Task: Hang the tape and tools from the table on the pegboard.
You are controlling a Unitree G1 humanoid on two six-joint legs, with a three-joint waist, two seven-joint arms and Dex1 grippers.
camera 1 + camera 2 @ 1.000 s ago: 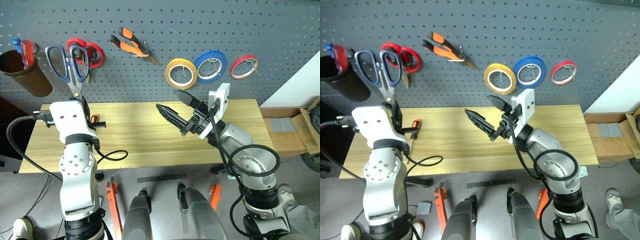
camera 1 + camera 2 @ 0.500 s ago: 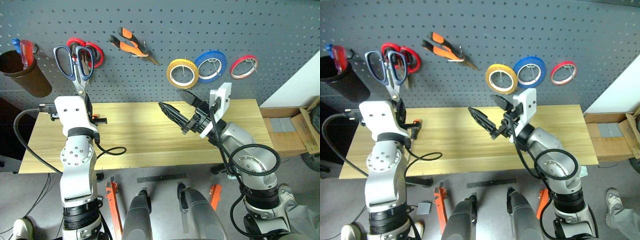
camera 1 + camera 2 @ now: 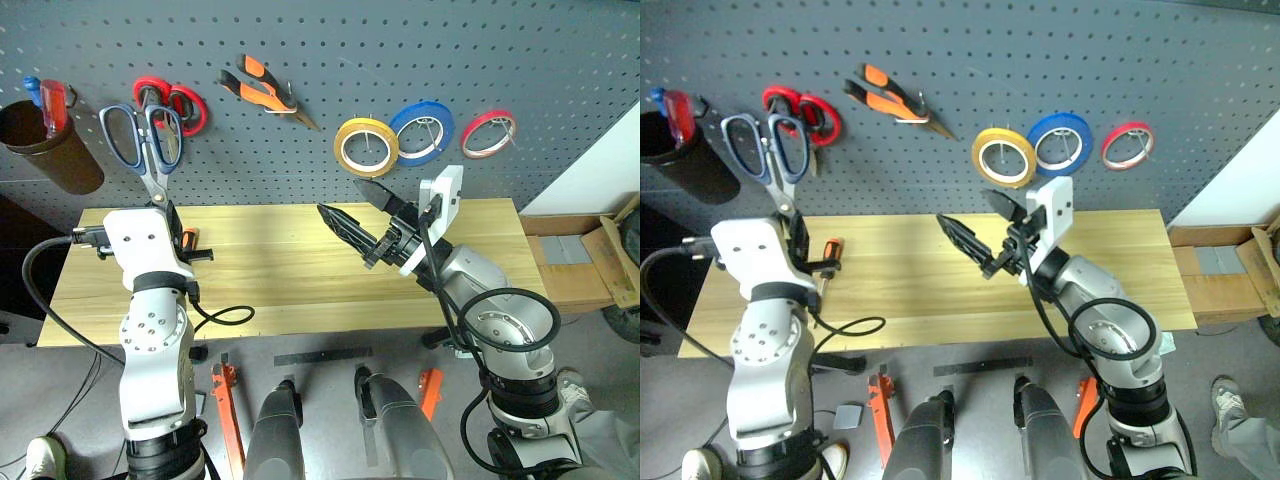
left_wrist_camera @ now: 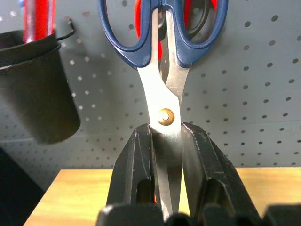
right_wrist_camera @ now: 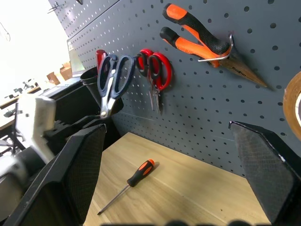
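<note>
The dark-blue scissors' loops (image 3: 122,134) are beside the red scissors' hook (image 3: 150,97) and short of it, so my left gripper should move them across and set a loop on that hook.
My left gripper (image 4: 165,129) is shut on the blades of the dark-blue-handled scissors (image 3: 143,140). It holds them upright with the handles up against the pegboard (image 3: 350,50), just left of the red scissors. I cannot tell whether a hook carries them. The yellow tape (image 3: 365,146) and the orange-and-black pliers (image 3: 262,92) hang on the board. The screwdriver (image 5: 134,178) lies on the table (image 3: 300,280) beside my left hand. My right gripper (image 3: 340,197) stands open and empty over the table's middle, below the tape.
Red-handled scissors (image 3: 185,105), a blue roll (image 3: 421,131) and a thin red roll (image 3: 488,133) hang on the board. A dark cup (image 3: 50,145) with a red-handled tool hangs at the far left. Cardboard boxes (image 3: 590,260) stand beyond the table's right end.
My left gripper lifted the scissors up and to the right, then dropped back a little down and left. The right arm has kept still.
</note>
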